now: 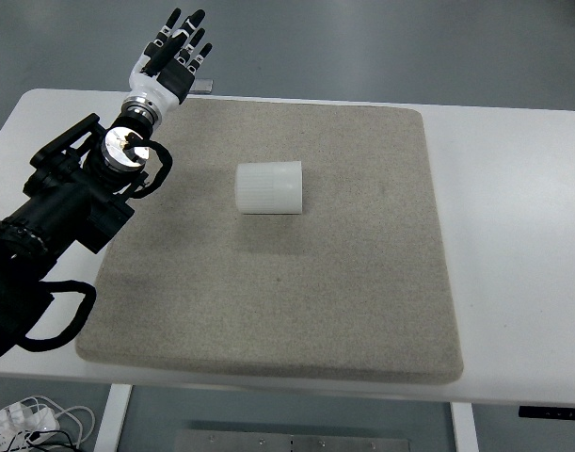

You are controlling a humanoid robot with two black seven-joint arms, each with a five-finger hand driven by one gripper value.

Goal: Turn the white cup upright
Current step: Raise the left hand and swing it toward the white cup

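Next, I raise my left gripper, turn its palm down and take hold of the white cup around its sides from above, because my left gripper's fingers point past the table's far edge.
A white ribbed cup lies on its side on the grey mat, slightly above the mat's middle, its axis running left to right. My left hand reaches past the table's far left edge, well up and left of the cup, with its fingers spread and nothing in them. The black left arm comes in from the lower left over the mat's left border. The right arm is out of view.
The mat covers most of a white table. Bare table strips run along the right and front. White cables lie on the floor at the lower left, below the table edge.
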